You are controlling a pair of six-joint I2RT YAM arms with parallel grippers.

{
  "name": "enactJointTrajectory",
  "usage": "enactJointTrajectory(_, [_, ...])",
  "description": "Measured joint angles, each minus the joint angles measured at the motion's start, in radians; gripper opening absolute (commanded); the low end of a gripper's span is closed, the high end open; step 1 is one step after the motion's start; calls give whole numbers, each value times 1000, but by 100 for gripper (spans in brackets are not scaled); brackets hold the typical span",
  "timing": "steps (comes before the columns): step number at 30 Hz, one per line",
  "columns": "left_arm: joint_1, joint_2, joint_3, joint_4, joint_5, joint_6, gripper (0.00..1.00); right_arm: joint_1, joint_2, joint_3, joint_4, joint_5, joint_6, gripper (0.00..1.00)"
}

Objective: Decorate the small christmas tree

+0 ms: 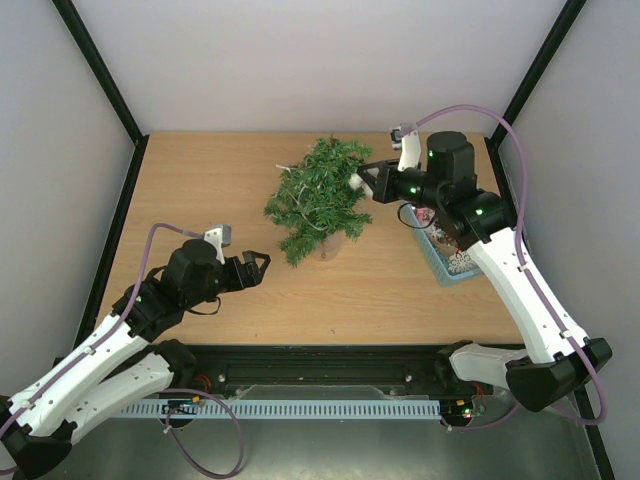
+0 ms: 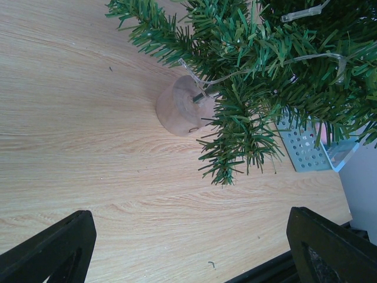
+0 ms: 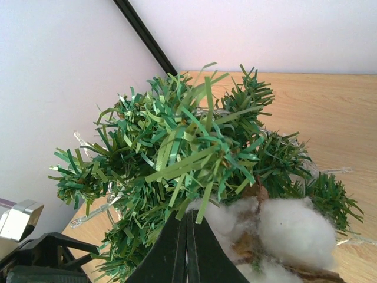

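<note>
The white cotton ornament (image 1: 356,181) is sitting shallow at the tree's outer branches, so my right gripper should stay closed, go in and push it deeper (image 1: 347,197) among the needles.
The small christmas tree (image 1: 320,195) stands mid-table on its round brownish base (image 2: 179,106), with a string of clear lights (image 2: 300,13) in its branches. My right gripper (image 1: 360,182) is at the tree's right side, and its tips are shut flat together among the needles (image 3: 171,153). A white cotton ornament (image 3: 288,227) with brown twine hangs against the right gripper (image 3: 188,221); the pinched part is hidden. The ornament (image 1: 353,182) shows as a white dot at the tips. My left gripper (image 1: 262,265) hovers open and empty over bare wood, near and left of the base. Its fingers (image 2: 53,247) stand wide apart.
A light-blue perforated basket (image 1: 445,255) of ornaments sits right of the tree, partly under my right arm. Its corner (image 2: 306,150) shows behind the lower branches. Black frame posts and white walls enclose the table; a black rail runs along the near edge.
</note>
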Motion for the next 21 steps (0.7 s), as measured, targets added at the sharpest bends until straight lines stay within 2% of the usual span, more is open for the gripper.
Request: enactJointTrajectory(21, [0, -2, 2, -5, -12, 0, 91, 34, 20, -179, 175, -11, 65, 1])
